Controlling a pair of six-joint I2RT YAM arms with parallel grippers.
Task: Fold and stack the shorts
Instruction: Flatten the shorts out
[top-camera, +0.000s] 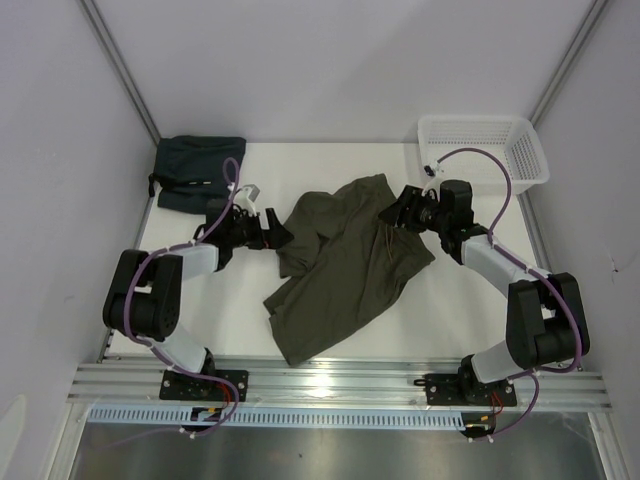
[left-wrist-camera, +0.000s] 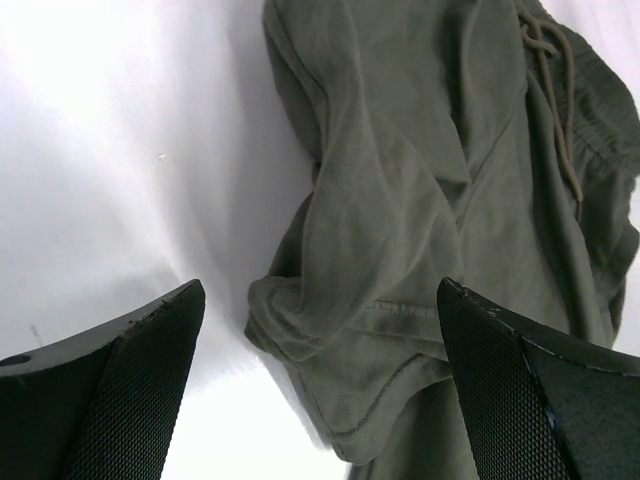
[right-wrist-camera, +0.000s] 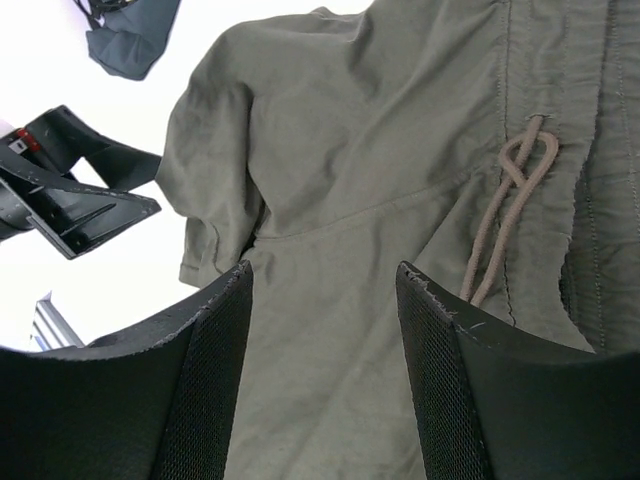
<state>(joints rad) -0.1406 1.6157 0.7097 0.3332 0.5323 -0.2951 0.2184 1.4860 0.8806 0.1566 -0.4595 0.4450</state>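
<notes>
The leg hem (top-camera: 296, 261) is bunched up at the shorts' edge. My left gripper should pull it toward the dark teal garment (top-camera: 198, 174) while my right gripper holds the shorts' waist.
The olive-green shorts (top-camera: 345, 265) lie crumpled and spread on the white table, with the brownish drawstring (right-wrist-camera: 515, 205) near their right edge. My left gripper (top-camera: 277, 232) is open at the shorts' left edge; in the left wrist view (left-wrist-camera: 320, 300) a bunched leg hem (left-wrist-camera: 370, 340) lies between its fingers. My right gripper (top-camera: 392, 214) is open over the waist side; in the right wrist view (right-wrist-camera: 325, 280) plain olive cloth (right-wrist-camera: 330, 150) shows between its fingers. Neither gripper holds cloth.
A folded dark teal garment (top-camera: 198, 170) lies at the far left corner. A white plastic basket (top-camera: 482, 150) stands at the far right corner. White enclosure walls ring the table; the metal rail (top-camera: 340, 380) runs along the near edge.
</notes>
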